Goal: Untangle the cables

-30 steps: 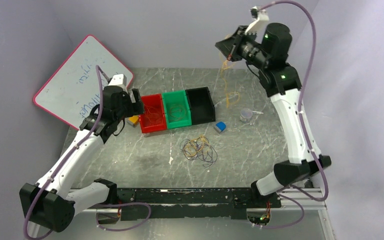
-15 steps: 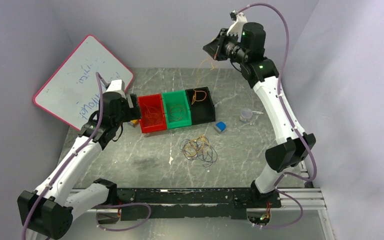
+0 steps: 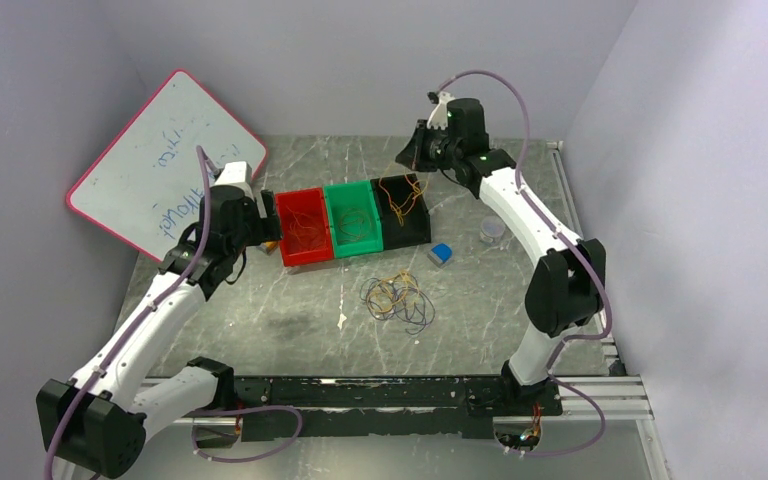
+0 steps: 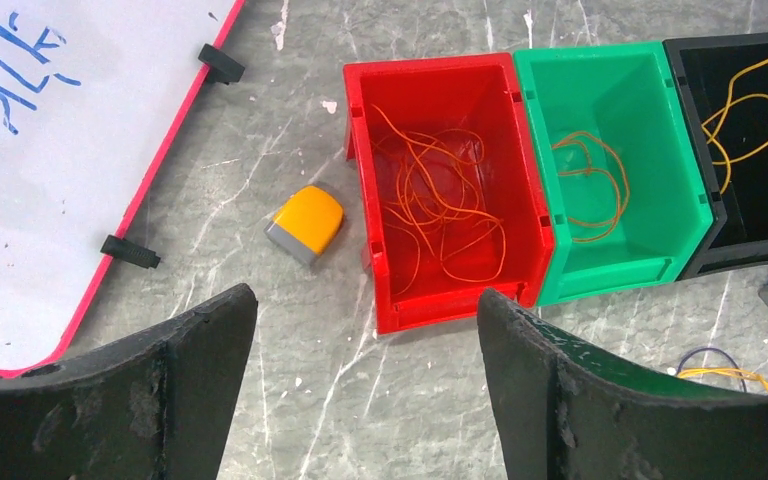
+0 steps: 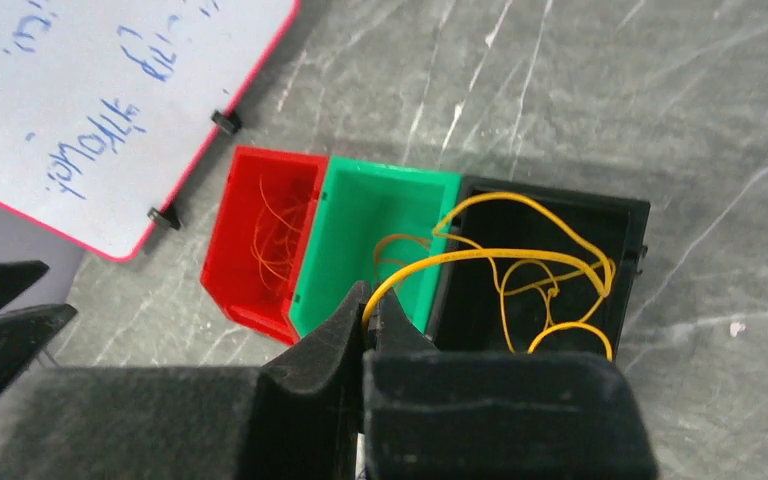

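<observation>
The yellow cable's loops (image 3: 402, 212) hang into the black bin, clear of the clump. My right gripper continues to go down toward the bin and lets go inside its rim (image 3: 395, 194).
My right gripper (image 5: 370, 305) is shut on a yellow cable (image 5: 520, 255) and holds it over the black bin (image 3: 404, 210); its loops hang into that bin (image 5: 630, 215). A clump of tangled cables (image 3: 398, 297), orange, yellow and dark purple, lies on the table in front of the bins. An orange cable (image 4: 440, 210) lies in the red bin (image 4: 360, 190), and another orange cable (image 4: 590, 190) lies in the green bin (image 4: 680, 170). My left gripper (image 4: 365, 330) is open and empty, above the table just left of the red bin (image 3: 303, 226).
A whiteboard with a pink rim (image 3: 160, 160) leans at the back left. A small orange block (image 4: 306, 223) lies left of the red bin. A blue block (image 3: 441, 254) and a small clear cup (image 3: 493, 230) lie right of the black bin.
My right arm has swung left and down from high above the table, carrying the yellow cable over the black bin. My left arm has barely moved.
</observation>
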{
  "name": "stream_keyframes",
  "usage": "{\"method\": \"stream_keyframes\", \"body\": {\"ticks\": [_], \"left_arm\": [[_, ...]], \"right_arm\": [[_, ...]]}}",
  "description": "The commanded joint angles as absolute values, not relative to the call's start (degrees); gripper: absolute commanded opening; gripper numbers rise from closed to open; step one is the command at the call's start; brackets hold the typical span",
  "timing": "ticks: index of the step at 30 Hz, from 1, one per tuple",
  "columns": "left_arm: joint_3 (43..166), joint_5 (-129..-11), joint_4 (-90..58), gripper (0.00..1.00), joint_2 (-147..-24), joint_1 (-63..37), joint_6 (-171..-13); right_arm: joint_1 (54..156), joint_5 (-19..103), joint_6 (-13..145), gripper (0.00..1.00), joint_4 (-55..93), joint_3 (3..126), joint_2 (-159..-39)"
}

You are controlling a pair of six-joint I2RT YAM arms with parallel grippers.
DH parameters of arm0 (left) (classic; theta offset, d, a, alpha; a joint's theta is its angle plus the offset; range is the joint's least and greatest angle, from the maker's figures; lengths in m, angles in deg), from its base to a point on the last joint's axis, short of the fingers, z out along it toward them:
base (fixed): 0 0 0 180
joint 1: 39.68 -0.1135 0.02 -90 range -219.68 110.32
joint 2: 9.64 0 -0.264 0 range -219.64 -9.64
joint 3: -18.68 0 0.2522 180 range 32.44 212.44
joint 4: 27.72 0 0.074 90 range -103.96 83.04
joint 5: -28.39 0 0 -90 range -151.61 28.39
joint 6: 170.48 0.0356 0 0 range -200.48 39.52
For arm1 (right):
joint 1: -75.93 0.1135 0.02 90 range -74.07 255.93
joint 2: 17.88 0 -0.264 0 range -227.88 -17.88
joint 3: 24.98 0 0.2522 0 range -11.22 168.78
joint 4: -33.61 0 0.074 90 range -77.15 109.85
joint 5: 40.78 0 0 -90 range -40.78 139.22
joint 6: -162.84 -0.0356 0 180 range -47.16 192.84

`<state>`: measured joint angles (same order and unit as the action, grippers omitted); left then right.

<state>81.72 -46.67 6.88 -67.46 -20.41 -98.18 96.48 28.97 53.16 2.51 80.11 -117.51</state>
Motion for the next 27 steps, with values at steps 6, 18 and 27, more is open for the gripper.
{"method": "stream_keyframes", "body": {"ticks": [6, 18, 27], "left_arm": [[81.7, -46.0, 5.4, 0.85, -68.6, -20.8, -96.9], [81.6, -47.5, 4.9, 0.84, -69.5, -20.8, -96.5], [81.5, -48.3, 4.5, 0.83, -70.0, -20.8, -96.3]], "right_arm": [[98.2, 32.0, 55.1, 0.0, 4.8, 75.7, -119.6], [100.8, 34.3, 55.7, 0.0, 8.1, 73.6, -126.0], [101.2, 41.8, 55.4, 0.0, 9.0, 73.5, -130.3]]}}
